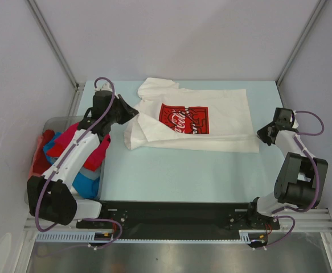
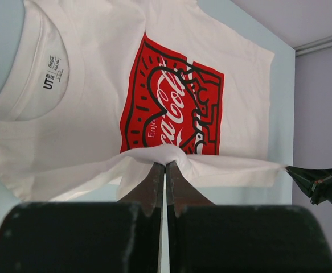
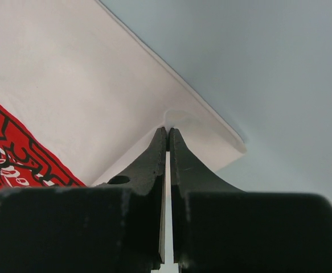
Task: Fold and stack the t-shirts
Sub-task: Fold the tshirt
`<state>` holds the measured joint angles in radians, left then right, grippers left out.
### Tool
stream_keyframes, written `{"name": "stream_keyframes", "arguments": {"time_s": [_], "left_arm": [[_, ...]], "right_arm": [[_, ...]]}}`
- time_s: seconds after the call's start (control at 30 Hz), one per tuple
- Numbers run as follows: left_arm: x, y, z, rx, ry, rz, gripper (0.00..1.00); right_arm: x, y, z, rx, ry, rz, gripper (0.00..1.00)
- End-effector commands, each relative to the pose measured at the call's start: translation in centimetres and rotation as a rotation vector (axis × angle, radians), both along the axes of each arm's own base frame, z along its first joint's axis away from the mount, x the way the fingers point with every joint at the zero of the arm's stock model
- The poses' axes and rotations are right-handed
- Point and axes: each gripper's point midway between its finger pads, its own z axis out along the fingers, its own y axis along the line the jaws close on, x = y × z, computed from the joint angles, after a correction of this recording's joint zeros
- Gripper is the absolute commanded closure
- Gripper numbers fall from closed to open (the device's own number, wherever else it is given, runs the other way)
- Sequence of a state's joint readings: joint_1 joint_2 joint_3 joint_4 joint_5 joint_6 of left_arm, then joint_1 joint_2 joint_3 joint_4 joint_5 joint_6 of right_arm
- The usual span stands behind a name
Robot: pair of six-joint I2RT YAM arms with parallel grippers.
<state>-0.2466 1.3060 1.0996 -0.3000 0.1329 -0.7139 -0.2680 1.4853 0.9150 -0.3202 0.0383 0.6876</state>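
Observation:
Next, my right gripper takes the folded hem corner (image 1: 255, 149) and holds it while my left gripper straightens the sleeve, because the folded edge bulges at the sleeve end (image 1: 132, 143).
A white t-shirt (image 1: 222, 114) with a red square chest print (image 1: 183, 119) lies spread on the pale blue table, collar to the left. My left gripper (image 1: 132, 114) is shut on a lifted fold of its near left edge; the left wrist view shows the cloth (image 2: 97, 102) tented over my closed tips (image 2: 166, 165). My right gripper (image 1: 261, 135) is shut on the shirt's near right hem corner, which the right wrist view shows pinched (image 3: 167, 132) beside the white cloth (image 3: 69, 74). More t-shirts, magenta-red (image 1: 63, 142) and blue (image 1: 87, 183), are heaped at the left.
A clear grey plastic bin (image 1: 53, 121) at the left table edge holds the coloured heap, under my left arm. Grey walls with metal posts close in the back and both sides. Bare table (image 1: 183, 176) lies between the shirt and the arm bases.

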Motion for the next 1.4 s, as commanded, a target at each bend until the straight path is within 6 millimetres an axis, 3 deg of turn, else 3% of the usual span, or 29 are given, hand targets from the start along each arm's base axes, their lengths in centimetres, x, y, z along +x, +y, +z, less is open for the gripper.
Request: {"name": "stream_keyframes", "arguments": {"time_s": [0.0, 0.3, 0.33, 0.4, 0.43, 0.47, 0.5, 0.53, 0.57, 0.6, 0.63, 0.67, 0.73, 0.77, 0.8, 0.83, 0.87, 0.9, 1.0, 1.03, 1.07, 1.13, 1.2, 1.23, 1.37], "left_arm": [[1.8, -0.1, 2.4, 0.015, -0.079, 0.003, 1.0], [5.3, -0.1, 0.2, 0.052, -0.034, 0.022, 1.0], [5.9, 0.0, 0.6, 0.051, -0.044, 0.031, 1.0], [7.1, 0.3, -0.8, 0.053, -0.013, 0.038, 0.99], [8.1, 0.4, -0.2, 0.042, -0.032, 0.043, 0.96], [8.6, 0.0, -0.1, 0.028, -0.036, 0.022, 0.91], [9.6, -0.3, -1.3, 0.025, -0.014, 0.004, 0.82], [10.6, -0.6, -0.2, 0.02, -0.036, -0.007, 0.55], [11.2, -0.7, -0.2, 0.031, -0.035, -0.016, 0.48], [12.0, -1.0, -1.3, 0.037, -0.008, -0.028, 0.43], [12.7, -1.4, 0.4, 0.036, -0.044, -0.042, 0.36], [13.0, -1.4, 0.2, 0.05, -0.035, -0.055, 0.34], [13.6, -1.6, 0.6, 0.059, -0.044, -0.065, 0.31], [13.3, -1.4, 0.2, 0.072, -0.023, -0.066, 0.3], [13.0, -1.3, 0.6, 0.082, -0.026, -0.063, 0.3], [12.5, -1.1, 0.5, 0.086, -0.019, -0.06, 0.3], [11.9, -1.2, 0.3, 0.087, -0.011, -0.061, 0.3], [11.4, -1.1, 0.5, 0.09, -0.019, -0.059, 0.31], [8.3, -0.8, -0.3, 0.112, -0.023, -0.046, 0.3], [6.9, -0.6, -2.5, 0.128, 0.018, -0.047, 0.3], [5.9, -0.3, -1.5, 0.128, -0.007, -0.038, 0.3], [4.0, 0.3, -3.7, 0.14, 0.03, -0.032, 0.31], [2.8, 0.8, -3.8, 0.143, 0.018, -0.027, 0.31], [2.1, 1.0, -5.0, 0.153, 0.037, -0.028, 0.31], [0.9, 1.5, -7.1, 0.174, 0.068, -0.029, 0.32]], "right_arm": [[2.5, -1.0, 1.8, -0.041, -0.065, -0.029, 1.0], [4.5, -1.0, 0.5, -0.024, -0.047, -0.031, 0.98], [4.8, -0.9, 0.4, -0.022, -0.047, -0.029, 0.97], [5.9, -1.0, 0.7, -0.019, -0.063, -0.018, 0.81], [6.3, -0.7, 0.0, -0.001, -0.051, -0.007, 0.69], [6.6, -0.8, 0.0, 0.0, -0.051, -0.001, 0.47], [7.0, -0.8, 0.3, 0.004, -0.055, 0.001, 0.41], [7.1, -0.5, 0.4, 0.013, -0.055, 0.011, 0.38], [7.0, -0.4, 0.6, 0.015, -0.057, 0.013, 0.37], [6.8, -0.1, 0.9, 0.008, -0.062, 0.025, 0.36], [5.8, 0.0, 0.4, -0.008, -0.044, 0.022, 0.33], [5.3, 0.0, 1.7, -0.03, -0.076, 0.022, 0.33], [3.1, 0.5, 0.7, -0.032, -0.053, 0.029, 0.33], [2.2, 0.8, 1.4, -0.034, -0.074, 0.031, 0.34], [0.7, 1.2, 0.0, -0.026, -0.045, 0.037, 0.35], [0.8, 1.2, 0.9, -0.031, -0.072, 0.035, 0.36], [-1.0, 1.6, 0.3, -0.027, -0.061, 0.034, 0.38], [-1.4, 1.9, 0.1, -0.019, -0.072, 0.036, 0.39], [-3.6, 2.3, -0.9, -0.001, -0.063, 0.024, 0.42], [-3.9, 2.2, -1.0, 0.0, -0.062, 0.017, 0.43], [-4.6, 2.2, -1.6, 0.006, -0.049, 0.008, 0.43], [-4.8, 2.1, -1.8, 0.009, -0.055, -0.001, 0.43], [-4.7, 1.9, -2.1, 0.022, -0.061, -0.018, 0.43], [-4.6, 1.9, -2.5, 0.028, -0.052, -0.025, 0.43], [-3.6, 1.7, -3.6, 0.049, -0.044, -0.048, 0.44]]}}
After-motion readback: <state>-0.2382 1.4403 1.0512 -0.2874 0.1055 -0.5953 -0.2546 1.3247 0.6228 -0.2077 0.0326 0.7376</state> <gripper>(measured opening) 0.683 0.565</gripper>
